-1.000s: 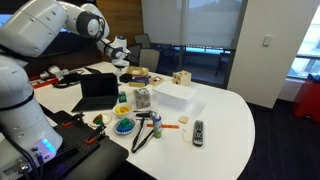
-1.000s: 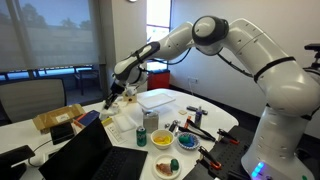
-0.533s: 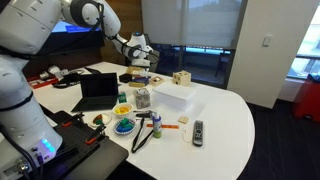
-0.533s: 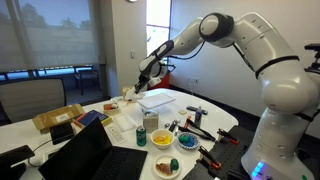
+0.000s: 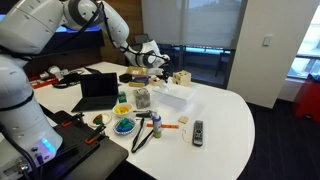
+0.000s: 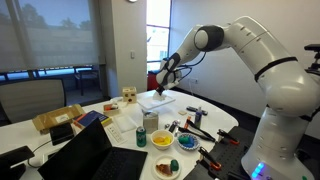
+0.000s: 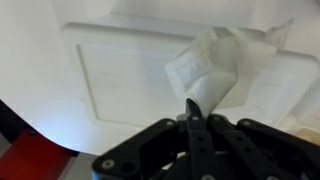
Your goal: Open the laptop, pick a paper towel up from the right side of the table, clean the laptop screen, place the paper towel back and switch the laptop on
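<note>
I should continue to carry the paper towel, which hangs free above the white box, until it is over the table beside the orange strap, and then let go, because the towel has to be placed back.
The laptop stands open on the white table, its black laptop screen facing the front. In the other exterior view it is a dark shape at the lower left. My gripper hangs over the white block, well away from the laptop. In the wrist view my gripper is shut on a crumpled white paper towel, which dangles above the white block. In an exterior view my gripper is just above the block's far end.
A wooden cube stands behind the block. A black remote, bowls, a mesh cup and a strap lie in front. A green can and a cardboard box crowd the table near the laptop.
My arm has swung away from beside the laptop and over to the white block, carrying the paper towel with it. The laptop has not moved.
</note>
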You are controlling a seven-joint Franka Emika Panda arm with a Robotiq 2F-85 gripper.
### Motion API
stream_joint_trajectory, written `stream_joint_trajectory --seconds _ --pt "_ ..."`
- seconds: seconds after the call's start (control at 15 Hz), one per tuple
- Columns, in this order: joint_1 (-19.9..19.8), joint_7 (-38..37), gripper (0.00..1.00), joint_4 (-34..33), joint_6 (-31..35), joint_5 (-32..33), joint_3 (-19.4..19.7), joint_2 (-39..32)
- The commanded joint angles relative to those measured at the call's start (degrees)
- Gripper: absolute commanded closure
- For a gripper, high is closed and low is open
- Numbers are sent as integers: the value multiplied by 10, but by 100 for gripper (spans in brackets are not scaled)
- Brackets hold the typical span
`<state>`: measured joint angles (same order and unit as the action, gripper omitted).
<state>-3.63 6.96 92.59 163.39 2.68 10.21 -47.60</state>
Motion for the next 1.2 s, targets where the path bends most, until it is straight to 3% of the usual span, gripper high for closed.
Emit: stream_joint_trajectory --seconds 0.0,0.2,0.53,0.6,0.67,0.87,1.13 --pt "76 -135 100 -10 -53 40 101 -23" --pt "114 -224 100 -16 -134 61 144 -42" --pt "105 -302 100 -65 -326 62 119 -77" --pt "99 -319 73 -84 -365 56 111 -88" --pt "90 -332 72 -104 -403 48 101 -100" --pt "65 -330 50 -143 -465 26 58 -107" --pt "78 -324 21 -135 -483 37 33 -59"
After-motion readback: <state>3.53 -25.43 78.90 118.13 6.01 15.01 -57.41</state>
